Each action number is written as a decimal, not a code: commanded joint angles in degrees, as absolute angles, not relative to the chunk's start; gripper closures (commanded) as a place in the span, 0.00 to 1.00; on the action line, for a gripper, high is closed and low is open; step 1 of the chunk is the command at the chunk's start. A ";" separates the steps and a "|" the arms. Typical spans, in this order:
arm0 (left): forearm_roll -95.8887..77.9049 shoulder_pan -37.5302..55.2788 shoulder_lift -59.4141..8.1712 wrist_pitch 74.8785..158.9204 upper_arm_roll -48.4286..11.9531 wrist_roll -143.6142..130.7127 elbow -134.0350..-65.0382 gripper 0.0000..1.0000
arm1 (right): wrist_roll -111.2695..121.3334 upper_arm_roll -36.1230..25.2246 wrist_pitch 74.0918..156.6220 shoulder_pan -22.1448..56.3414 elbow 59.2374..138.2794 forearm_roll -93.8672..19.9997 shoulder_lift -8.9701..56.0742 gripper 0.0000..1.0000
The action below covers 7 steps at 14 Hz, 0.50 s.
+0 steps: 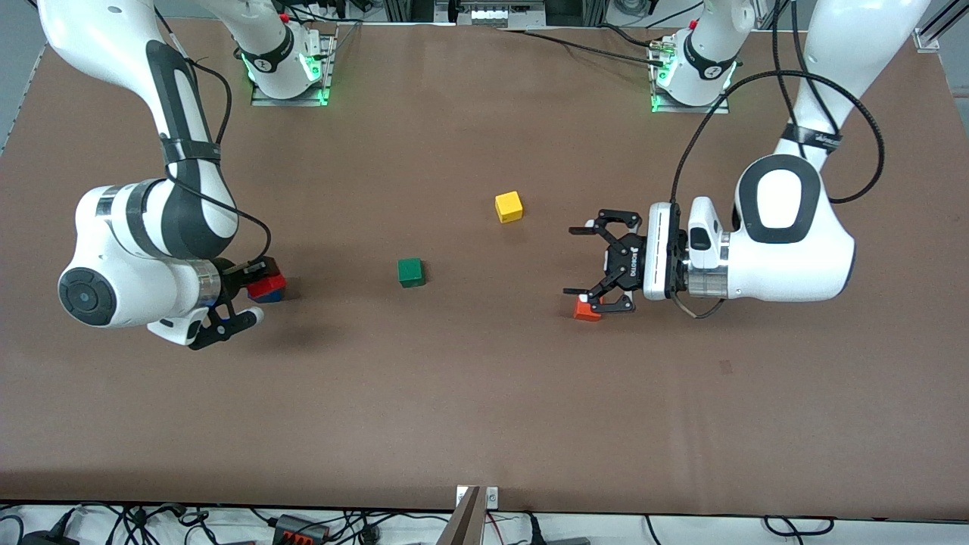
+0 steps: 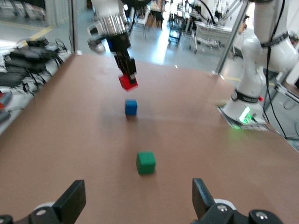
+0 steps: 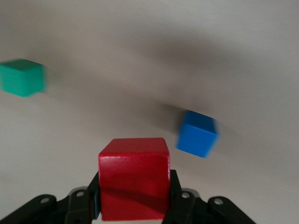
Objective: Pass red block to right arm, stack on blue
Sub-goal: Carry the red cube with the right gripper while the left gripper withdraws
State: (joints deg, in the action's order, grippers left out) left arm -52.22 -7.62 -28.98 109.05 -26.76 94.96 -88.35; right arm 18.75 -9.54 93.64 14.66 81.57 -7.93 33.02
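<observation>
Next, I pull my right gripper back and turn it square over the blue block (image 3: 198,134) before lowering, because the red block (image 3: 134,179) hangs beside the blue block and crooked to it.
My right gripper (image 1: 263,288) is shut on the red block (image 1: 268,282), holding it in the air just above the blue block (image 1: 272,297) at the right arm's end of the table. The left wrist view shows the red block (image 2: 127,82) hanging clear of the blue block (image 2: 131,107), not touching it. In the right wrist view the red block (image 3: 134,184) sits between my right gripper's fingers (image 3: 176,196), with the blue block (image 3: 197,133) on the table a little to one side. My left gripper (image 1: 573,260) (image 2: 137,201) waits open and holds nothing.
An orange cube (image 1: 587,309) lies under the left gripper's fingers. A green cube (image 1: 410,272) (image 2: 145,162) (image 3: 21,77) sits mid-table between the arms. A yellow cube (image 1: 509,206) lies farther from the front camera than the green one. The brown table (image 1: 484,409) is bare toward the camera.
</observation>
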 commanded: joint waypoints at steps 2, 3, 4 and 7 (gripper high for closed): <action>-42.04 -8.53 -28.48 104.86 -26.72 89.14 -87.54 0.00 | 16.70 -12.91 97.19 15.29 86.12 -3.96 31.38 1.00; -38.27 -8.61 -28.48 104.77 -26.72 87.47 -87.54 0.00 | 15.83 -13.18 98.77 15.38 87.44 -3.00 31.38 1.00; -34.32 -8.53 -28.56 104.77 -26.72 85.36 -87.63 0.00 | 14.08 -13.18 99.92 15.29 88.50 -2.12 31.29 1.00; -23.24 -8.09 -28.65 102.05 -26.81 79.47 -87.80 0.00 | 8.36 -13.10 103.44 15.47 90.78 -1.41 31.29 1.00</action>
State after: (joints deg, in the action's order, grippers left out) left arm -29.02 -8.28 -29.05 104.37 -26.72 83.21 -88.05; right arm 12.16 -13.10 101.16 14.67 87.86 -2.69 33.06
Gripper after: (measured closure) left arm 0.000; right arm 0.441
